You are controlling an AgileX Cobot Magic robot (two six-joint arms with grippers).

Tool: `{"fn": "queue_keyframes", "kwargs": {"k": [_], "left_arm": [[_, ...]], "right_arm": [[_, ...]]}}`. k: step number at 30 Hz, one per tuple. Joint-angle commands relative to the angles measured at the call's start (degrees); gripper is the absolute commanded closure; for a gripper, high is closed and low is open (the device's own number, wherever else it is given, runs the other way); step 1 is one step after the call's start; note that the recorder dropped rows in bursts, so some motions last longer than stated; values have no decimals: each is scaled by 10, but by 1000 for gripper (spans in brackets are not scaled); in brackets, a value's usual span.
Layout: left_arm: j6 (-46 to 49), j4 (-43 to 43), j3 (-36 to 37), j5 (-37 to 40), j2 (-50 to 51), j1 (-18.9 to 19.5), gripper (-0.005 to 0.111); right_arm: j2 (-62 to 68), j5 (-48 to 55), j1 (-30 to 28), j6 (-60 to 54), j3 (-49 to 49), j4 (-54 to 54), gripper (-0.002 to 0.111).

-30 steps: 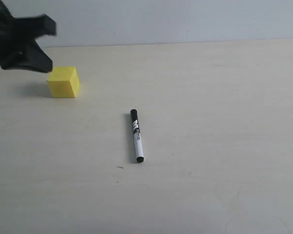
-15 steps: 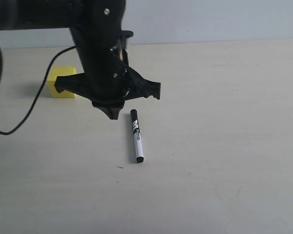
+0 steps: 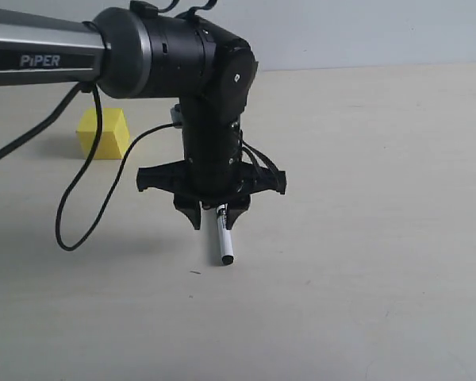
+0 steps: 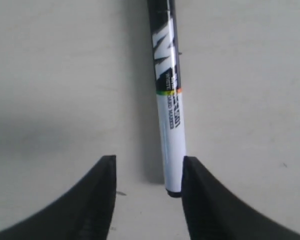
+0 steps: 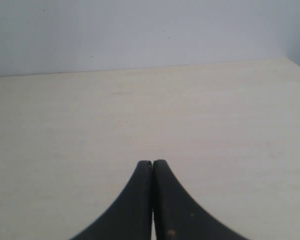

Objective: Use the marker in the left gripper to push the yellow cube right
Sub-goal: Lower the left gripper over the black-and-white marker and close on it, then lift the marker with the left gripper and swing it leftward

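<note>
My gripper will push the yellow cube (image 3: pixel 102 133) with the marker, and the cube will slide along upright because it sits flat on a broad base (image 3: pixel 105 156).
The marker (image 3: pixel 224 243) lies flat on the pale table, its black cap end hidden under my left gripper (image 3: pixel 214 223). That gripper points straight down over it, open, with one finger on either side of the barrel. In the left wrist view the marker (image 4: pixel 170 115) runs between the two black fingers, close against one finger (image 4: pixel 197 200), with a wide gap to the other; my left gripper (image 4: pixel 149 162) holds nothing. The yellow cube (image 3: pixel 103 132) sits at the far left, well apart from the gripper. My right gripper (image 5: pixel 152 164) is shut on nothing, over bare table.
The left arm's grey "PiPER" link (image 3: pixel 40 57) reaches in from the left above the cube, and a loose black cable (image 3: pixel 75 214) droops from it towards the table (image 3: pixel 381 159). A pale wall runs along the table's far edge.
My left arm has swept from the far left, past the cube, and come down over the marker. Marker and cube lie where they were.
</note>
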Motion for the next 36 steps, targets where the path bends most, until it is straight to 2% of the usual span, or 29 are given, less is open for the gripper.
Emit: {"fn": "queue_keyframes", "kwargs": {"k": [1,9,20,24,28,29,31,36], "left_arm": [[-8,-6,-5,-24,18,-3,63],[-8,-10,-5,-76,42,-8,63],[-11,-30,-5,-63,49,-10,65],[-11,-29,-4,-52,53,-10,78],[10,-29,-3,-51,54,-10,104],[22,-29,-3,-50,53,-10,106],[42,-31,-3,-47,47,-10,107],[138,-24,-3,-35,-44,-4,107]], "right_arm": [[-3,-1,-4,-1,2,-1,108],[-3,-1,-4,-1,2,-1,108],[-3,-1,-4,-1,2,-1,108],[-3,-1,-4,-1,2,-1,108],[-3,-1,-4,-1,2,-1,108],[-3,-1,-4,-1,2,-1,108],[-3,-1,-4,-1,2,-1,108],[-3,-1,-4,-1,2,-1,108]]}}
